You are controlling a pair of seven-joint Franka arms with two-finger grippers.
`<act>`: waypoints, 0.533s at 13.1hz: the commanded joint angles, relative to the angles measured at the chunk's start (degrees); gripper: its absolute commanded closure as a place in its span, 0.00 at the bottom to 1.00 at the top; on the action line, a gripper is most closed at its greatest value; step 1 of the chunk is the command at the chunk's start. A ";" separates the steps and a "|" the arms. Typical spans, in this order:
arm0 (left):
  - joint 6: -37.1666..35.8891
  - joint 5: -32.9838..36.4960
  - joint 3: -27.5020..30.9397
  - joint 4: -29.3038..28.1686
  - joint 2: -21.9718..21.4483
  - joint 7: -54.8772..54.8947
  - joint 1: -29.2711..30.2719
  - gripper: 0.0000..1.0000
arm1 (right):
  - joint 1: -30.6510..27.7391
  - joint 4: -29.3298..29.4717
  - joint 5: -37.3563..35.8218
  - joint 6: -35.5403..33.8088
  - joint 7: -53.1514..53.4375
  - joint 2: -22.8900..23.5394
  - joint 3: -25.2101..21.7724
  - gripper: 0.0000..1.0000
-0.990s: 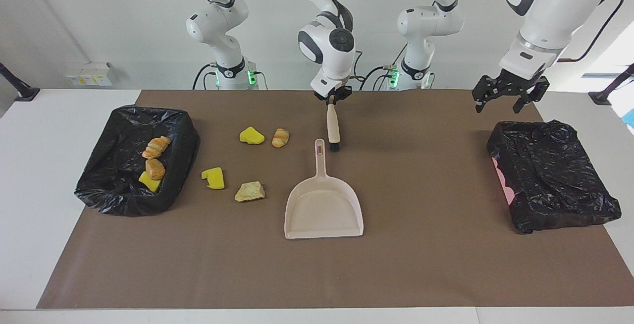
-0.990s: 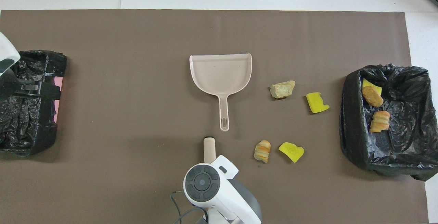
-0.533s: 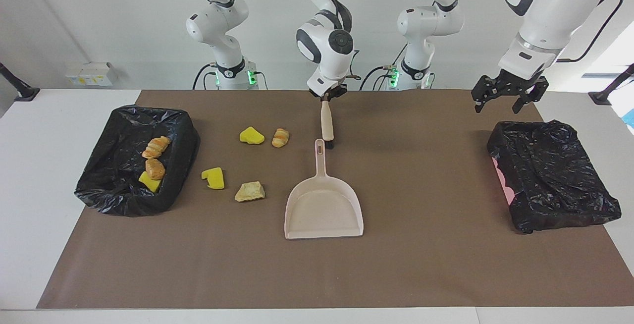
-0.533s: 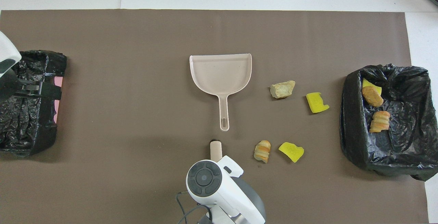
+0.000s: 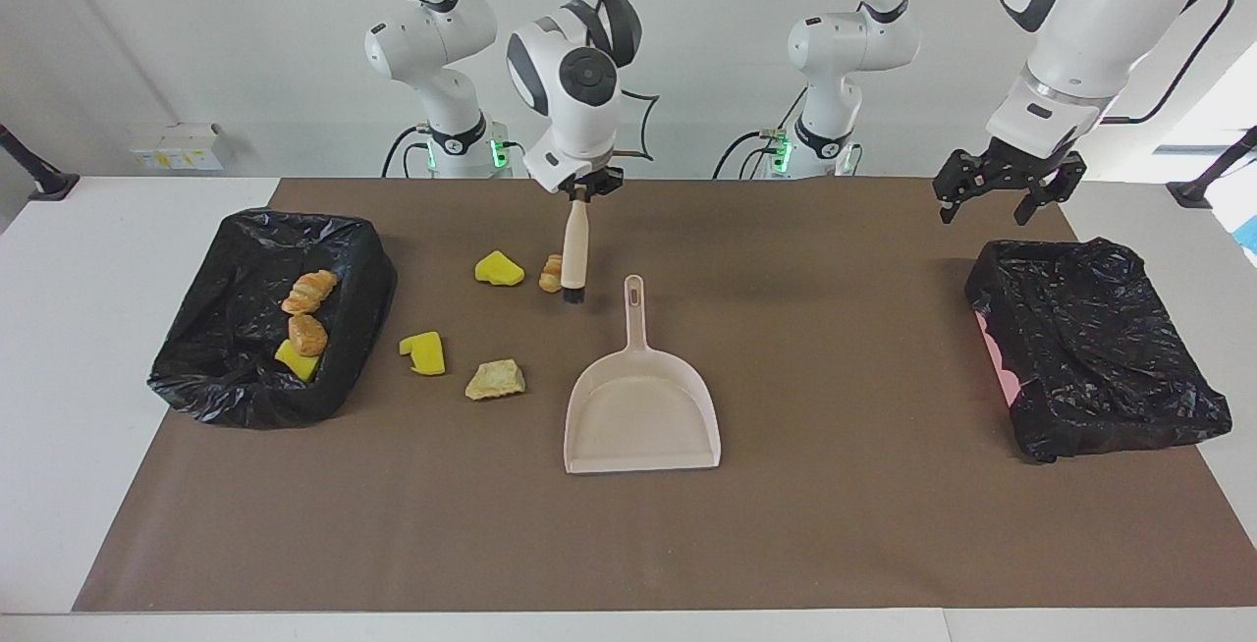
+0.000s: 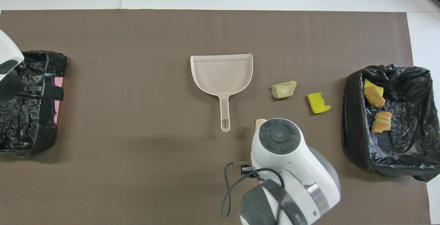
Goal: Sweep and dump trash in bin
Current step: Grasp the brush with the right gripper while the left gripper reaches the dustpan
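The beige dustpan's handle (image 6: 224, 108) points toward me, clear of the brush. My open left gripper should keep going there until its fingers close around the dustpan's handle.
My right gripper (image 5: 585, 188) is shut on the top of the beige brush (image 5: 574, 249). The brush hangs with its black bristles (image 5: 572, 294) low over the mat, right beside an orange-brown bread roll (image 5: 550, 274). More trash lies loose on the mat: a yellow sponge chunk (image 5: 499, 269), another yellow chunk (image 5: 423, 351) and a tan piece (image 5: 495, 379). Three scraps lie in the black-lined bin (image 5: 245, 392) at the right arm's end. In the overhead view the right arm covers the roll and the nearest sponge. My left gripper (image 5: 1011, 192) waits open in the air near the bin at the left arm's end.
The beige dustpan (image 5: 640, 411) lies flat mid-table, its handle pointing toward the robots. A second black-lined bin (image 5: 1090, 347) with a pink edge sits at the left arm's end. A brown mat (image 5: 835, 524) covers the table.
My right gripper carried the brush from the dustpan's handle toward the right arm's end, up against the bread roll. The left arm barely moved.
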 commanded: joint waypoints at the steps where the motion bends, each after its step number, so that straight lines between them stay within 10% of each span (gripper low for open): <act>1: 0.72 -1.07 0.13 -2.02 -0.60 -0.74 -2.43 0.00 | -4.22 1.08 -6.86 -1.16 -3.74 -0.35 0.72 1.00; 7: 10.38 -5.62 0.13 -6.94 1.42 -7.16 -13.76 0.00 | -14.58 1.35 -15.67 2.35 -12.52 1.76 0.63 1.00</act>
